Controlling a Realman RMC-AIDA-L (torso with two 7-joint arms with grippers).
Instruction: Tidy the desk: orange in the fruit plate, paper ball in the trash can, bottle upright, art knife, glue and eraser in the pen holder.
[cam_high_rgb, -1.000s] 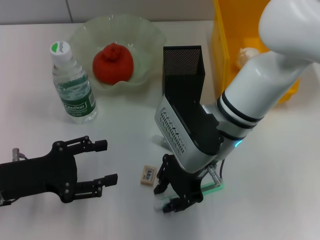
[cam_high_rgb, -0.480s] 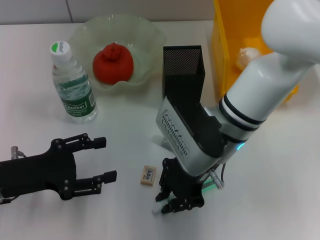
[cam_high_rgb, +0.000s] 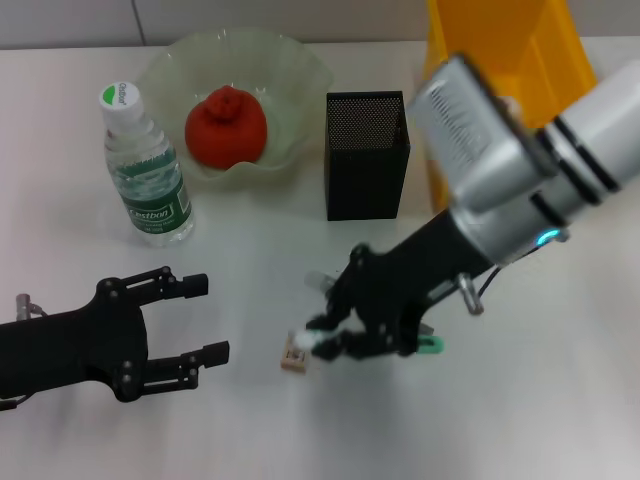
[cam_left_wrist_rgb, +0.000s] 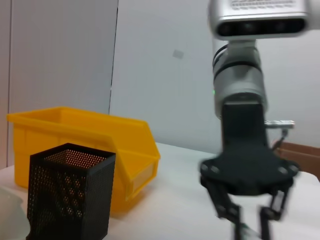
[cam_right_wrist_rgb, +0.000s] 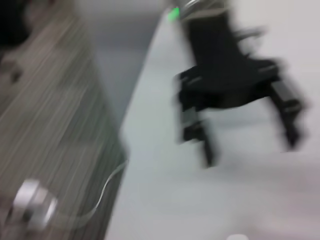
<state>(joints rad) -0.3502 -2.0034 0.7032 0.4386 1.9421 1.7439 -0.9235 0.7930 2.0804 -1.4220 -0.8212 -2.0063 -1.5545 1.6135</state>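
The glue stick is held near its white tip by my right gripper. I should keep carrying it until its loose end is inside the pen holder's opening.
My right gripper hangs low over the table in front of the black mesh pen holder, shut on a white-tipped green art knife. The eraser lies on the table right beside its tips. A grey stick lies just behind the gripper. My left gripper is open and empty at the front left. The bottle stands upright. The orange sits in the glass fruit plate. The paper ball is hidden behind my right arm.
The yellow trash bin stands at the back right, next to the pen holder; both also show in the left wrist view, with my right gripper off to one side. The blurred right wrist view shows my left gripper.
My right arm has swung out to the right and uncovered the pen holder. Its gripper has turned and risen with the green art knife, now close to the eraser. The left arm has barely moved.
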